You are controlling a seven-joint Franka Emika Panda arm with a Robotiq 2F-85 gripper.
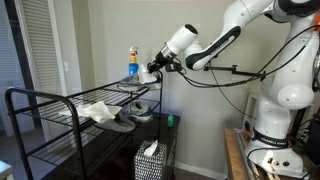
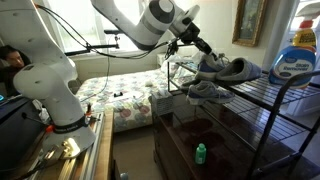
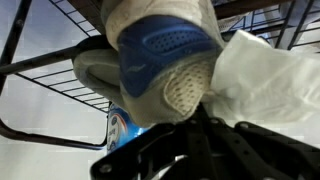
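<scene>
My gripper should go up and turn upright first, because the grey mesh shoe (image 1: 148,76) is hanging at a slant at the rack's far end. Then my gripper should bring the shoe over the rack top (image 1: 130,87).
My gripper (image 1: 150,73) is at the top of a black wire rack (image 1: 45,100), with a blue spray bottle (image 1: 132,62) standing further along it. In the wrist view the fingers (image 3: 192,118) meet in a point against the heel of a grey mesh shoe with a blue patch (image 3: 160,55), which fills the middle of the view. In an exterior view this shoe (image 2: 226,68) rests on the rack top at the gripper (image 2: 203,50). A second grey shoe (image 2: 208,91) lies on the rack below it. A white cloth (image 3: 268,80) is held in my gripper right beside the shoe.
More shoes (image 1: 130,110) and another white cloth (image 1: 100,111) lie on the rack top. A tissue box (image 1: 150,160) stands below it. A bed (image 2: 120,95) is behind the rack. A small green bottle (image 2: 200,153) stands on the dark dresser top beneath the rack.
</scene>
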